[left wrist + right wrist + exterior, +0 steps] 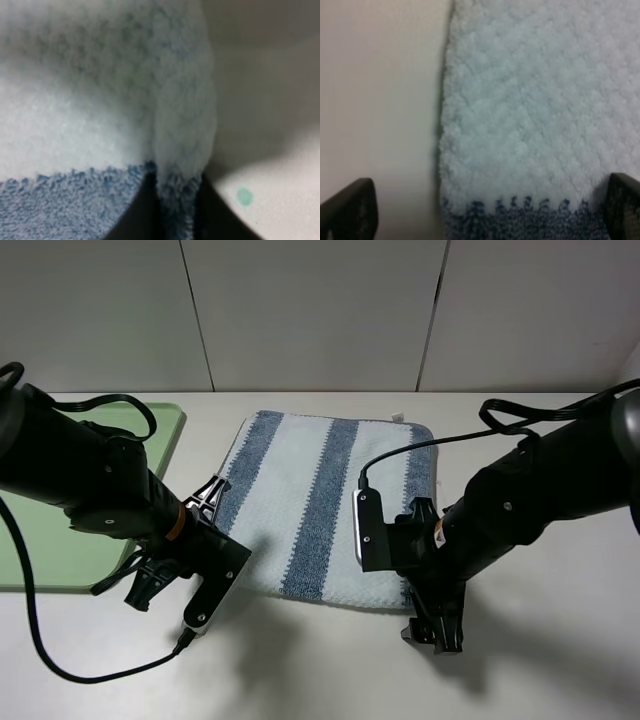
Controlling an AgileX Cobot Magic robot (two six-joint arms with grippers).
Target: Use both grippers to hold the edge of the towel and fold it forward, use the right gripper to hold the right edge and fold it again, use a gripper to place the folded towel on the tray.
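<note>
The front half of the towel (322, 502) will fold over the far half (340, 419) when I lift its front edge and carry it away from me, because the towel is soft and lies flat on the table.
A white towel (320, 505) with blue stripes lies flat in the middle of the table. My left gripper (212, 592) is at the towel's front left corner. In the left wrist view a ridge of the towel (180, 140) is pinched between the dark jaws of the left gripper (176, 220). My right gripper (432, 625) is at the front right corner. In the right wrist view the right gripper (485, 210) is wide open, its fingertips (347, 210) straddling the towel's edge (520, 140). The green tray (150, 445) lies at the far left.
The left arm's body lies over part of the tray. Cables trail from both arms onto the white table (560, 660). A panelled wall stands behind the table.
</note>
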